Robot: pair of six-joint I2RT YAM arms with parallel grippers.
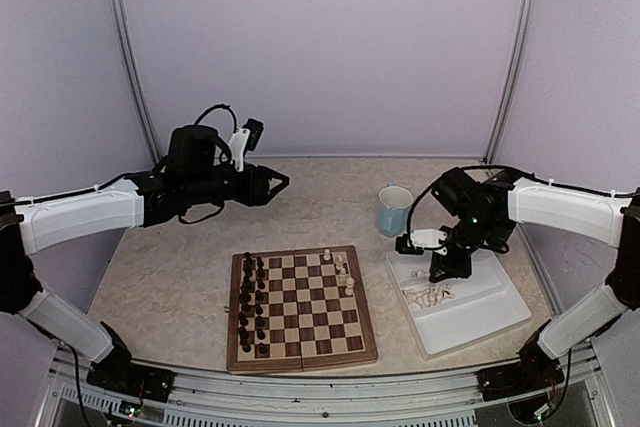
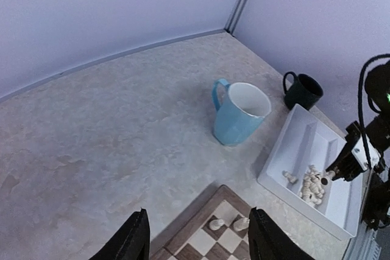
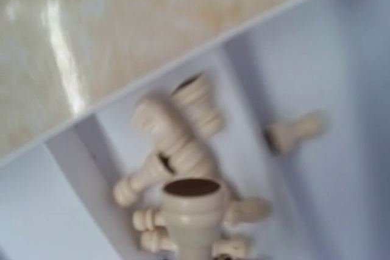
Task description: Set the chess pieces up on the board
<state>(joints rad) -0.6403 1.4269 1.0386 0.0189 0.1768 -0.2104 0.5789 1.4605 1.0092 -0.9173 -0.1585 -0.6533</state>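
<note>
The cream piece's brown base slants up in my right gripper, so my left gripper should take the cream piece and offer its head to my right gripper.
The chessboard lies at the front centre. Dark pieces stand along its left side and a few cream-white pieces on its right side. More cream pieces lie heaped in the white tray. My right gripper hangs over that heap, shut on a cream piece whose brown base faces the wrist camera; its fingers are hidden in the right wrist view. My left gripper is open and empty, held above the table behind the board. In its own view the board's far corner shows with two cream pieces.
A light blue mug stands behind the board, left of the tray. A black mug stands behind the tray. One cream piece lies apart from the heap in the tray. Walls enclose the table.
</note>
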